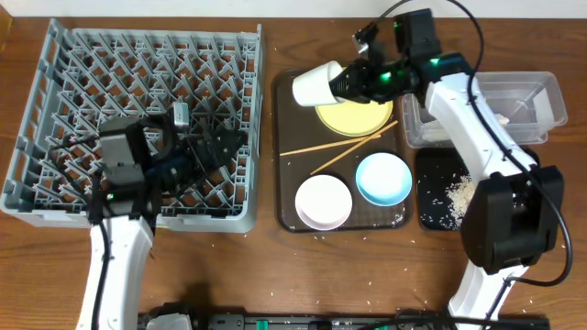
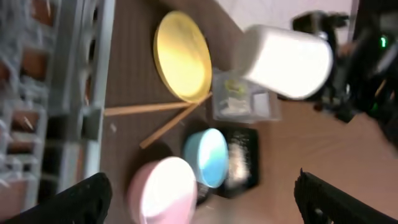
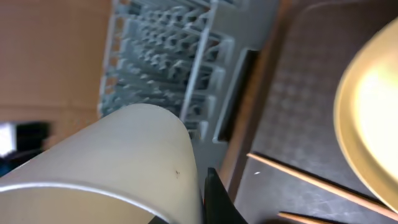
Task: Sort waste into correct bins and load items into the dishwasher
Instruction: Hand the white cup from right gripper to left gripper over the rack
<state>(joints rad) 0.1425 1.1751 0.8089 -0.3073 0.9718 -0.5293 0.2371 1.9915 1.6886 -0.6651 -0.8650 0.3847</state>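
The small white cup [image 1: 319,84] is in my right gripper outside the grey dish rack, so next my left gripper takes the cup by its loose end [image 1: 301,90] and puts it in the rack.
My right gripper [image 1: 344,82] is shut on the small white cup [image 1: 315,85] and holds it tilted above the top left of the brown serving tray; the cup fills the lower left of the right wrist view [image 3: 112,162]. The yellow plate [image 1: 359,116], two chopsticks [image 1: 341,147], white bowl [image 1: 323,202] and light blue bowl [image 1: 383,178] lie on that tray. My left gripper [image 1: 215,147] is open and empty over the grey dish rack [image 1: 55,64]. The clear tub [image 1: 537,92] holds white paper. The black tray [image 1: 431,170] holds rice grains [image 1: 459,192]. The snack wrapper shows only in the left wrist view [image 2: 234,86].
The brown serving tray [image 1: 286,128] lies between the rack and the bins. Loose rice grains are scattered on the wooden table in front of it [image 1: 367,280]. My right arm reaches across the tub and plate.
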